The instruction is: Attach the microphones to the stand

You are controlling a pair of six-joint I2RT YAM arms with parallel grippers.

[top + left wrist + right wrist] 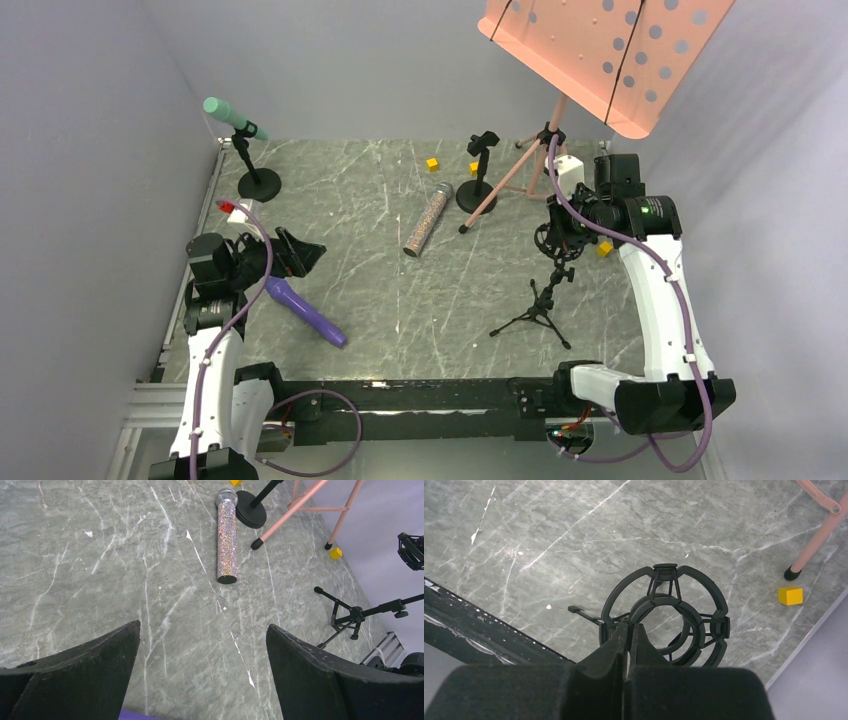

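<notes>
My right gripper is moving the tripod stand (539,308) by its ring to the space before the glittery microphone (436,297). That space is open, so my right gripper keeps going until the tripod stand's feet rest flat.
The teal-green microphone (232,115) sits in a clip on a round-base stand (259,184) at the back left. The purple microphone (305,310) lies on the table by my left gripper (300,255); only a sliver of it (137,715) shows under the wide-open, empty left gripper (202,626). The glittery microphone (428,218) lies mid-table and also shows in the left wrist view (227,535). An empty round-base stand (478,170) stands behind it. My right gripper (629,627) is shut on the ring of the shock mount (666,615) atop the tripod stand (545,290).
A pink music stand (600,50) rises at the back right, its legs (814,545) reaching the table near the empty stand. Small yellow cubes (432,164) lie at the back and one (790,595) near the right edge. Grey walls enclose the table.
</notes>
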